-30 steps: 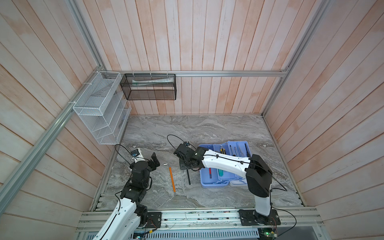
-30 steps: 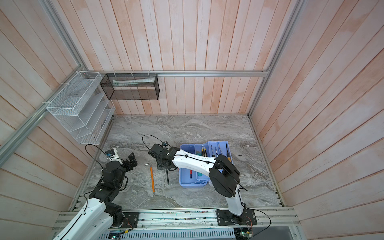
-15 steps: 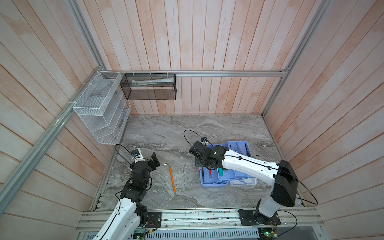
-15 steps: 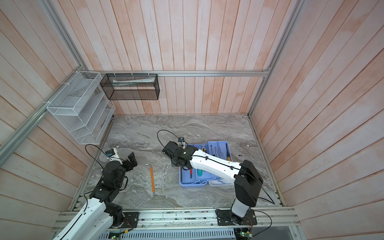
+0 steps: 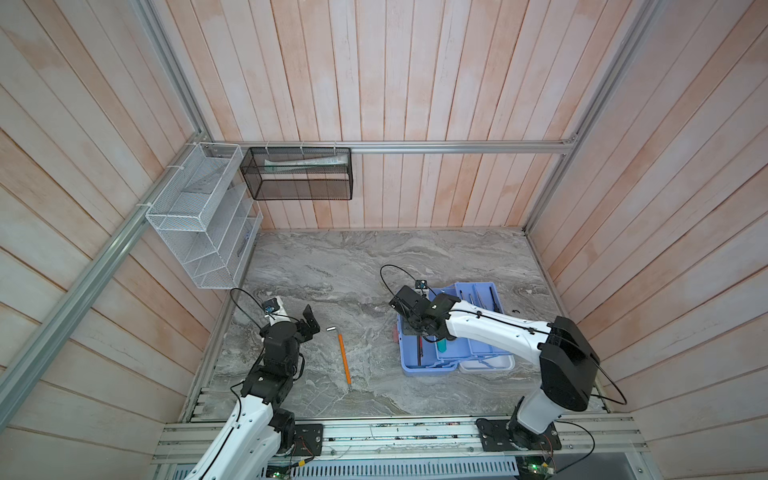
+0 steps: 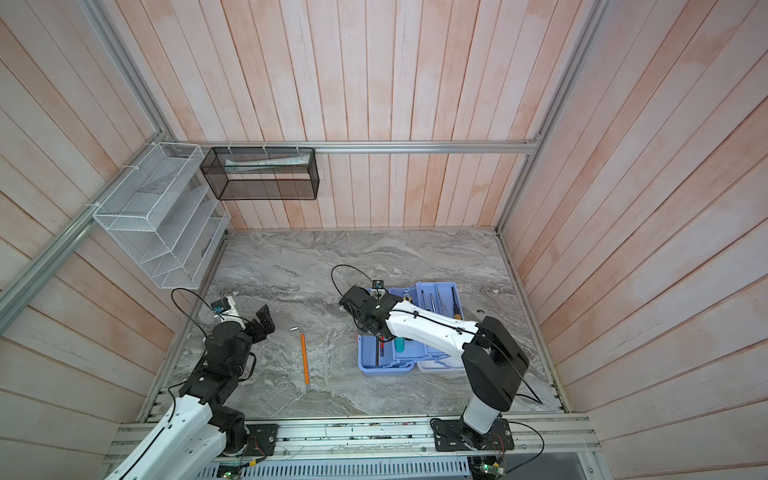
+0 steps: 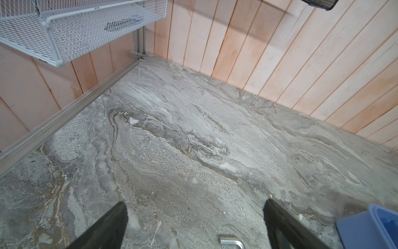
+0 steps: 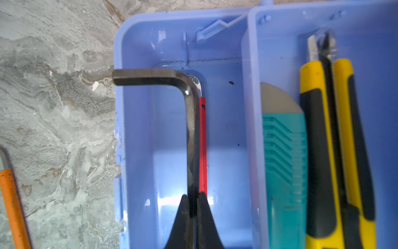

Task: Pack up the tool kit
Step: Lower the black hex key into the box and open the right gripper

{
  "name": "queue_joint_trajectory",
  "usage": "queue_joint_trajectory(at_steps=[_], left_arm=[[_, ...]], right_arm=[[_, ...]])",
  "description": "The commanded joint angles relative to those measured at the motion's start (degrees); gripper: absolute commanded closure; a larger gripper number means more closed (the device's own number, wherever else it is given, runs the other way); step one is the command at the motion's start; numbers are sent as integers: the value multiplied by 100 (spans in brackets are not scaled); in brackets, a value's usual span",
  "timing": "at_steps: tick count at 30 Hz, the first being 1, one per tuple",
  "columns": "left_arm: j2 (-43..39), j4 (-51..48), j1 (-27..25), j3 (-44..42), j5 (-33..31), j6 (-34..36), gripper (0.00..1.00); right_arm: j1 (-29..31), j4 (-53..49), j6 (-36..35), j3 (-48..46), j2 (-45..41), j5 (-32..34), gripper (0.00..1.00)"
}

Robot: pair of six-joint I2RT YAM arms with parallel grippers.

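I keep lowering the black hex key point(image 8: 191, 120) with my right gripper, as it hangs parallel to the red hex key, until it reaches the compartment's free bottom point(image 8: 170, 145) alongside.
The tool kit's light blue case point(image 5: 428, 371) point(image 6: 384, 370) lies open on the table's right, its tray point(image 5: 478, 291) holding slim tools. My right gripper point(image 8: 193, 196) point(image 5: 417, 332) is shut on a black L-shaped hex key point(image 8: 190, 129), held over the case's left compartment point(image 8: 120, 107), where a red hex key point(image 8: 202, 146) lies. Beside it are a teal tool point(image 8: 284, 172) and yellow-black pliers point(image 8: 323, 151). An orange-sleeved hex key point(image 5: 332, 329) point(image 7: 231, 239) with a bare silver bent end lies on the table. My left gripper point(image 7: 195, 204) point(image 5: 309, 322) hovers open, holding nothing.
A white wire mesh basket point(image 5: 199, 220) hangs on the left wall and a black mesh basket point(image 5: 299, 174) on the back wall. The grey marble table point(image 5: 353, 270) is fenced by wooden walls on three sides.
My right gripper has carried the black hex key rightwards, from the table near the orange-sleeved hex key to above the case's left compartment. The left arm has not moved.
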Motion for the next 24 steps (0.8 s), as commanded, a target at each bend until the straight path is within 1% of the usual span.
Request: queue_joint_trajectory(at_steps=[1, 8, 17, 22, 24], left_arm=[[1, 69, 9, -34, -72, -25, 0], [23, 70, 9, -40, -72, -24, 0], [83, 80, 9, -14, -59, -14, 0], [60, 84, 10, -20, -59, -14, 0], [73, 81, 9, -18, -59, -14, 0]], right_arm=[[-95, 331, -177, -37, 236, -247, 100], [-171, 661, -236, -116, 642, -541, 100], [-412, 679, -489, -132, 947, -723, 100], [-395, 271, -525, 135, 968, -476, 80], [-386, 84, -526, 219, 920, -348, 77]])
